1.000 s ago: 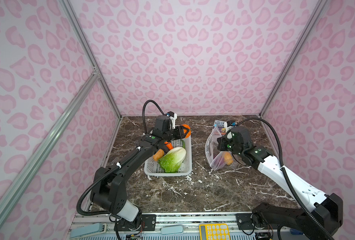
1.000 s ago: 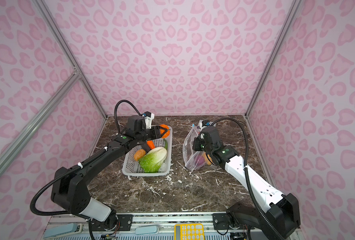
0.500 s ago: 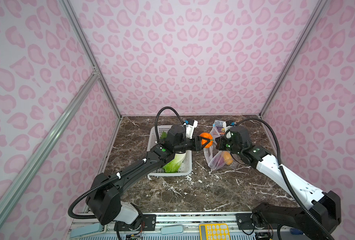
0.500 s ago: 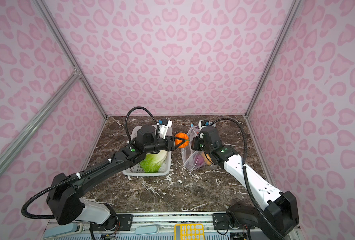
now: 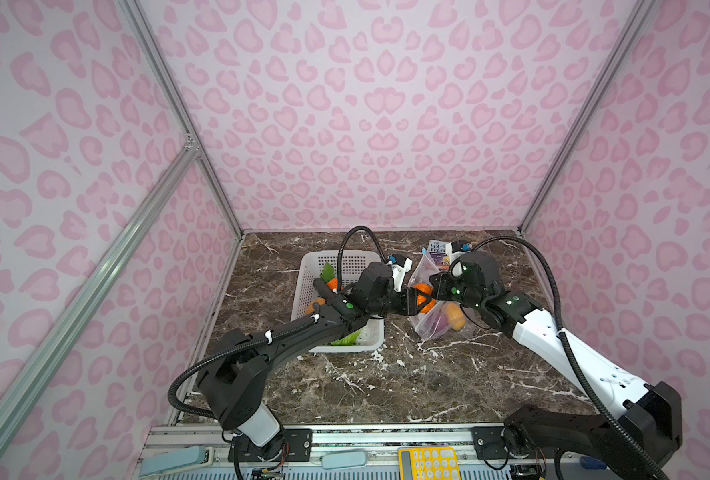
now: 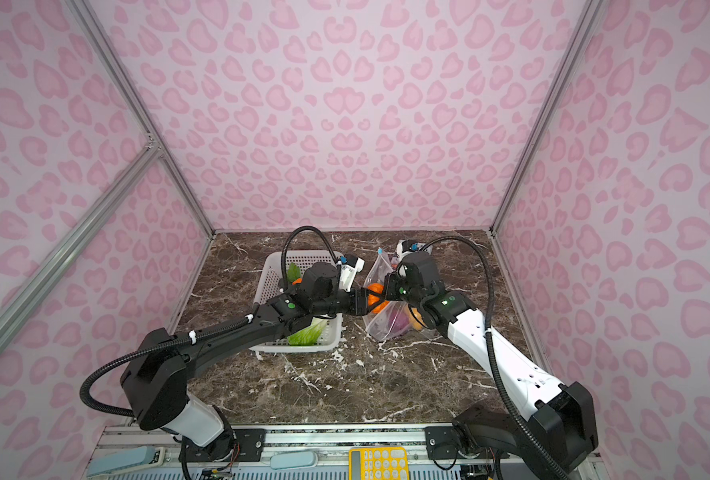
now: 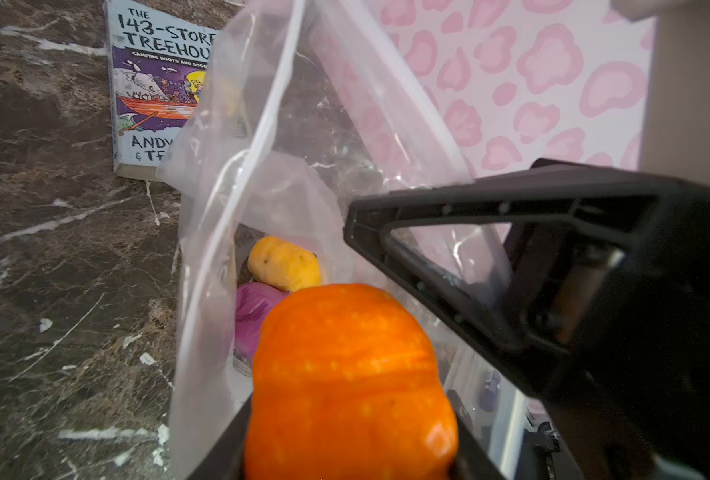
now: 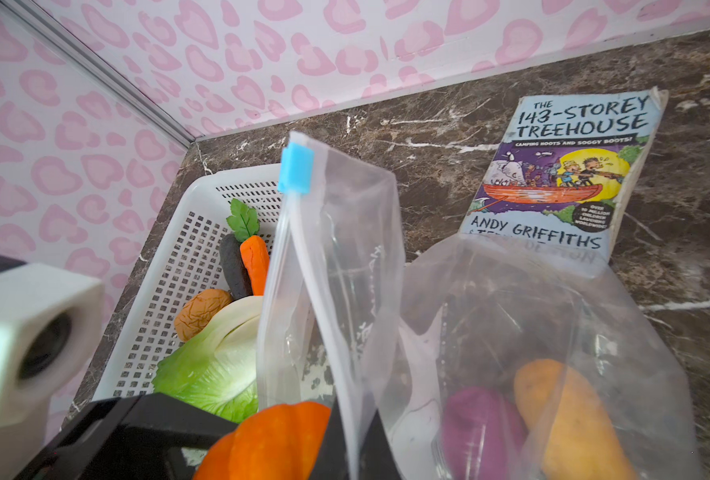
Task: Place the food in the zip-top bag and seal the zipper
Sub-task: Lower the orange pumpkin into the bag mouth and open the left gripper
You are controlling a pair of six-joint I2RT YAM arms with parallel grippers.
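The orange pumpkin point(image 7: 348, 372) is between the bag's spread zipper edges, so my left gripper should keep it in the bag's opening and let it go toward the purple onion point(image 7: 256, 314).
My left gripper point(image 5: 420, 300) is shut on the orange pumpkin point(image 5: 423, 294) point(image 7: 345, 382) and holds it at the mouth of the zip-top bag point(image 5: 435, 328) point(image 8: 511, 311). My right gripper point(image 5: 437, 291) is shut on the bag's mouth edge and holds it up, with the mouth open. The zipper's blue slider point(image 8: 296, 168) sits at the raised far end. Inside the bag lie a purple onion point(image 7: 253, 316) and a tan-orange potato point(image 7: 282, 262). The white basket point(image 5: 345, 259) still holds a cabbage point(image 8: 212, 361), a carrot point(image 8: 255, 262) and another potato point(image 8: 199, 311).
A paperback book point(image 5: 437, 249) point(image 8: 565, 174) lies flat on the marble behind the bag, near the back wall. A dark elongated piece point(image 8: 235, 266) lies beside the carrot in the basket. Pink patterned walls close in the table on three sides.
My left gripper has carried the pumpkin out of the basket and to the right, up to the bag's mouth. The right gripper has kept its hold on the bag.
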